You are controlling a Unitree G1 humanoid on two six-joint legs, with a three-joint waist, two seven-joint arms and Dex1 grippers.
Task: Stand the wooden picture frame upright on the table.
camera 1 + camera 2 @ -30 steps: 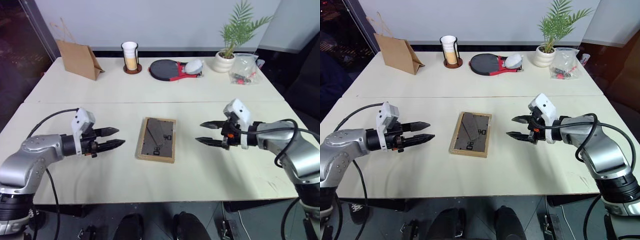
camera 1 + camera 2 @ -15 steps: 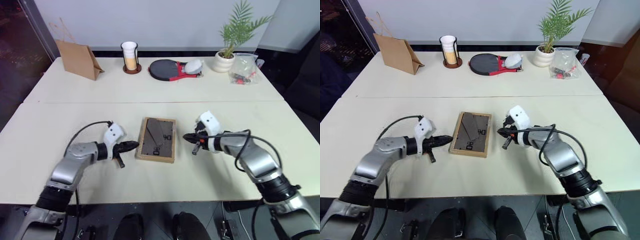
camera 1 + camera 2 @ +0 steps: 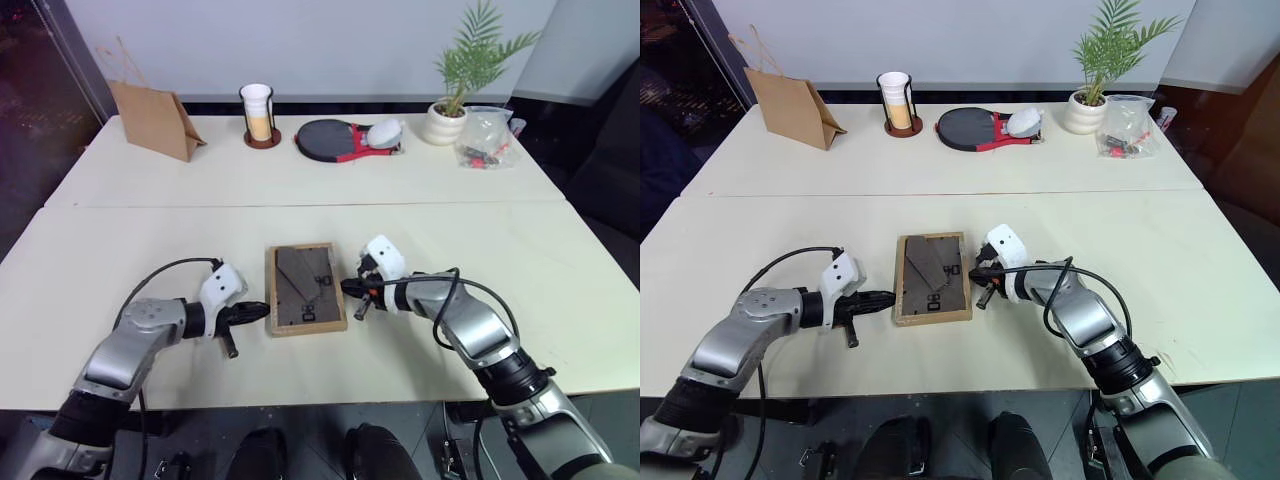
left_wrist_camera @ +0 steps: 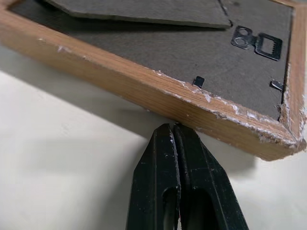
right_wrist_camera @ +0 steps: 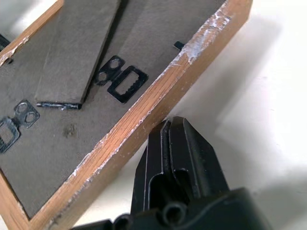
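Note:
The stand lies folded [image 3: 291,262] on the frame's back panel. Next, my right gripper moves off the frame's rim, opens and swings the stand up [image 3: 305,280] before it lifts the frame.
The wooden picture frame [image 3: 305,288] lies flat on the table [image 3: 520,250], near its front, dark back panel and folded stand facing up. My left gripper [image 3: 262,310] is shut, and its tips press against the frame's left edge near the front corner; the left wrist view has the shut fingertips [image 4: 173,132] right at the light-wood rim [image 4: 144,91]. Against the opposite edge, my right gripper [image 3: 347,287] is also shut, its black fingertips [image 5: 173,127] meeting the rim [image 5: 144,120]. Neither gripper holds anything.
Along the back of the table stand a brown paper bag [image 3: 155,118], a cup in a holder [image 3: 258,112], a red and black paddle [image 3: 335,140], a potted plant [image 3: 447,122] and a plastic bag [image 3: 488,135]. A seam [image 3: 150,206] crosses mid-table.
Both arms came down and inward to the frame's sides and both grippers went from open to shut. The frame turned squarer and shifted slightly left and nearer.

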